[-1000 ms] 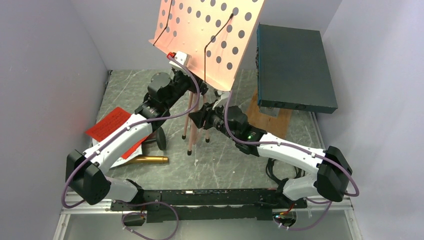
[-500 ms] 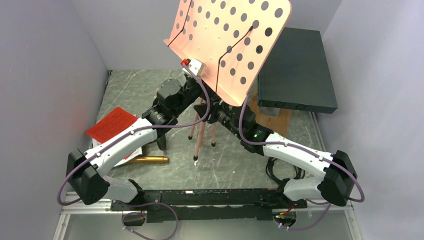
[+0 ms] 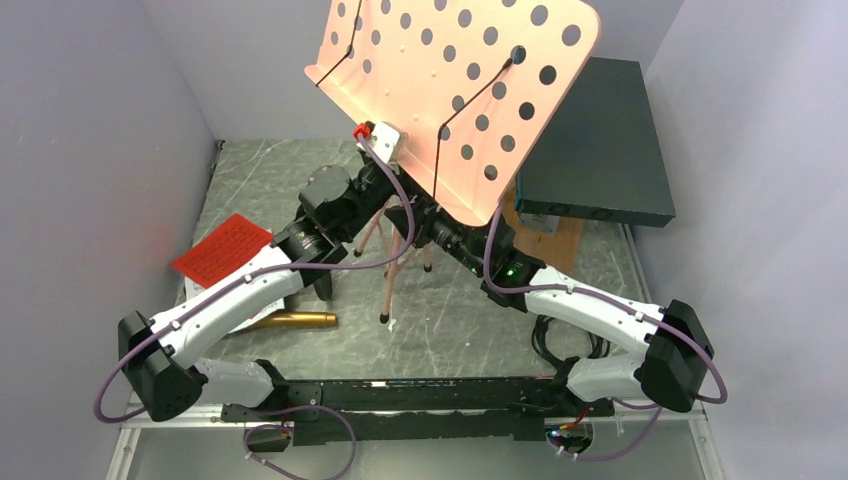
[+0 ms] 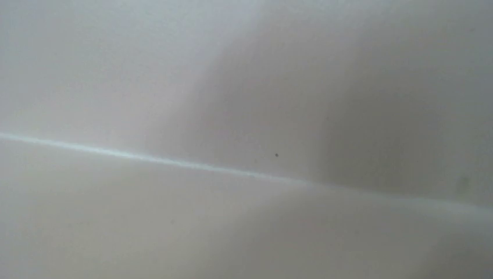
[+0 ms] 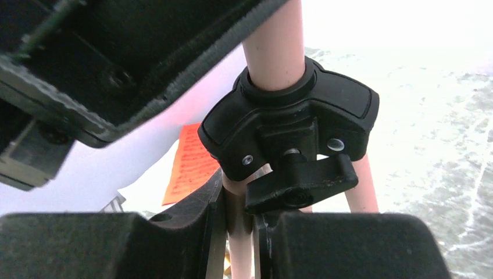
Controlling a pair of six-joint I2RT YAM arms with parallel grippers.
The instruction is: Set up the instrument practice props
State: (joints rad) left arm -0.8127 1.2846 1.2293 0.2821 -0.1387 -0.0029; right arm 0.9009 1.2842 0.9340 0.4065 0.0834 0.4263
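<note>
My two grippers should swing the music stand clear and straight before setting down its tripod legs (image 3: 390, 278), because the stand's desk slants over the dark teal box's edge.
The pink perforated music stand (image 3: 460, 90) is tilted over mid-table, its tripod legs (image 3: 385, 290) just above or on the floor. My left gripper (image 3: 378, 192) is at the pole under the desk, and its black finger (image 5: 145, 58) presses the pole above the black collar (image 5: 290, 128). My right gripper (image 5: 238, 232) is shut on a pink tube just below that collar. A red music sheet (image 3: 222, 248) lies at the left over white sheets (image 3: 268, 302). Beside them are the gold microphone (image 3: 295, 320) and the black mic stand (image 3: 324, 284). The left wrist view shows only the stand's desk, up close.
A large dark teal box (image 3: 595, 150) rests on a wooden board (image 3: 545, 240) at the back right, close to the stand's desk. A black cable coil (image 3: 560, 345) lies near the right arm's base. Grey walls close in both sides.
The stand's desk has swung and tipped further toward the box, and its legs shifted slightly left. My right gripper has closed on the tube below the collar. The left arm has drawn back a little.
</note>
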